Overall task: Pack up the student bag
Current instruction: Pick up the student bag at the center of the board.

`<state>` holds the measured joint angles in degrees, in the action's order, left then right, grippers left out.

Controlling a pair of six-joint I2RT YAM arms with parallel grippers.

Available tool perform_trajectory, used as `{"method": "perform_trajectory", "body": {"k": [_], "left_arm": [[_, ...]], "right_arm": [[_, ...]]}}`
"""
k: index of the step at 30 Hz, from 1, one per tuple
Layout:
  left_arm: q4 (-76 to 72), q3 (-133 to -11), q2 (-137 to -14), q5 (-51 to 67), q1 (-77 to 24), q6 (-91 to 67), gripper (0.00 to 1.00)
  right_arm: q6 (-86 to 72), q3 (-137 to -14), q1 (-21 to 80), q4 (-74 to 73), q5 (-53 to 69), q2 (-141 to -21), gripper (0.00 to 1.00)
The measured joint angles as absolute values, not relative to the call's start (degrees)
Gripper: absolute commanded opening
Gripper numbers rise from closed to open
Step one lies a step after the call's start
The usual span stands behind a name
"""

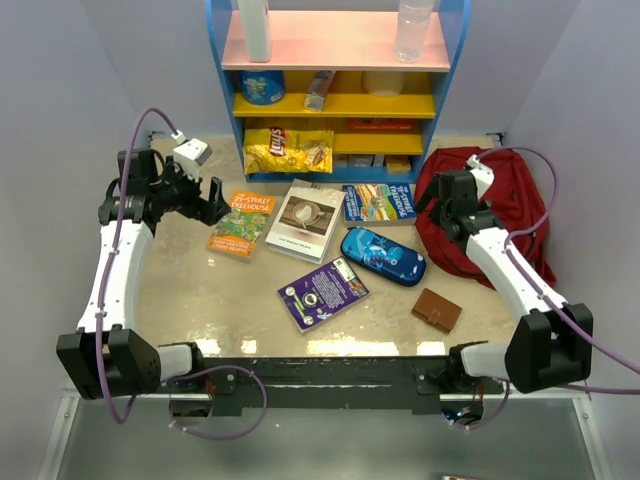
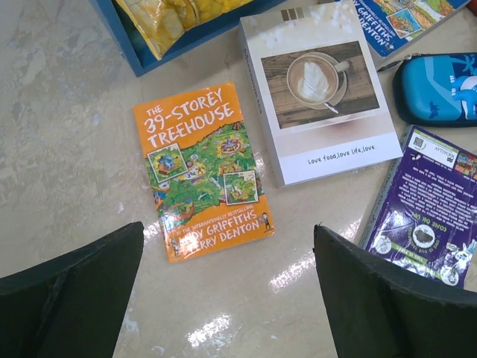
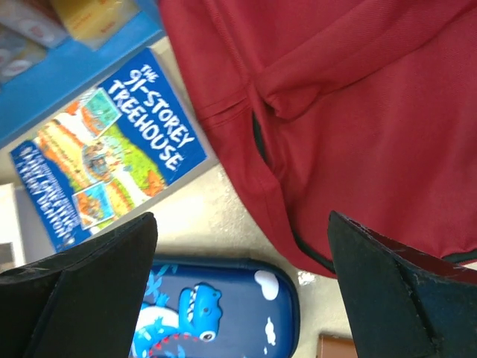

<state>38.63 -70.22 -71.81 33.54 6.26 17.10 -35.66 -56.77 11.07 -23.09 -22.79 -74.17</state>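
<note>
I expect straps hidden underneath to trail out when I carry the student bag (image 1: 516,202), since it lies slumped with its zip (image 3: 260,139) facing up.
The student bag (image 1: 520,200) (image 3: 358,112), dark red, lies slumped at the back right of the table. My right gripper (image 1: 437,205) (image 3: 242,216) hovers open over its left edge, above the blue dinosaur pencil case (image 1: 383,256) (image 3: 216,313). My left gripper (image 1: 218,200) (image 2: 227,227) hangs open and empty over the bare table just left of the orange Treehouse book (image 1: 242,222) (image 2: 201,171), by its back end. Flat on the table lie a white coffee-cover book (image 1: 305,220) (image 2: 320,97), a blue Treehouse book (image 1: 378,203) (image 3: 112,149), a purple book (image 1: 322,293) (image 2: 432,216) and a brown wallet (image 1: 436,309).
A blue shelf unit (image 1: 340,90) stands at the back centre, its base right behind the books. A yellow chips bag (image 1: 288,150) (image 2: 171,19) fills its lowest left compartment, and packets, a tub and bottles sit higher up. Grey walls close both sides.
</note>
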Motion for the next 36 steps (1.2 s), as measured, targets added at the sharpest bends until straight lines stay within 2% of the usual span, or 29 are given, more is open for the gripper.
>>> {"method": "perform_trajectory", "body": {"k": [10,21,24,25,27,28,30,31,34,36], "left_arm": [[36.75,-68.88,-72.34,31.18,6.28,15.73,1.00],[35.62,-68.60,-72.44,30.50,6.28,15.68,1.00],[35.62,-68.51,-72.44,30.37,6.28,15.86,1.00],[35.62,-68.49,-72.44,30.37,6.28,15.88,1.00],[35.33,-68.25,-72.44,30.35,6.28,15.99,1.00],[35.24,-68.03,-72.44,30.33,6.28,16.08,1.00],[35.24,-67.55,-72.44,30.30,6.28,16.08,1.00],[35.22,-67.31,-72.49,30.28,6.28,16.10,1.00],[35.24,-66.94,-72.51,30.30,6.28,16.12,1.00],[35.27,-66.83,-72.51,30.35,6.28,16.16,0.99]], "right_arm": [[-36.60,-58.81,11.07,-25.34,-27.55,-88.12,0.90],[-36.75,-58.76,9.89,-22.92,-27.97,-95.24,0.82],[-36.42,-58.83,9.17,-21.89,-27.97,-97.60,0.76],[-36.34,-58.94,8.88,-21.58,-27.97,-98.52,0.69],[-36.07,-59.33,8.56,-21.19,-27.90,-100.31,0.61],[-35.99,-59.61,8.47,-20.99,-27.88,-101.06,0.49],[-35.75,-59.99,8.49,-20.56,-27.70,-101.67,0.36],[-35.83,-59.99,8.56,-20.10,-27.57,-101.67,0.23],[-35.83,-59.99,8.54,-18.96,-27.53,-101.47,0.04],[-36.03,-59.96,8.51,-18.90,-27.55,-100.79,0.00]]}}
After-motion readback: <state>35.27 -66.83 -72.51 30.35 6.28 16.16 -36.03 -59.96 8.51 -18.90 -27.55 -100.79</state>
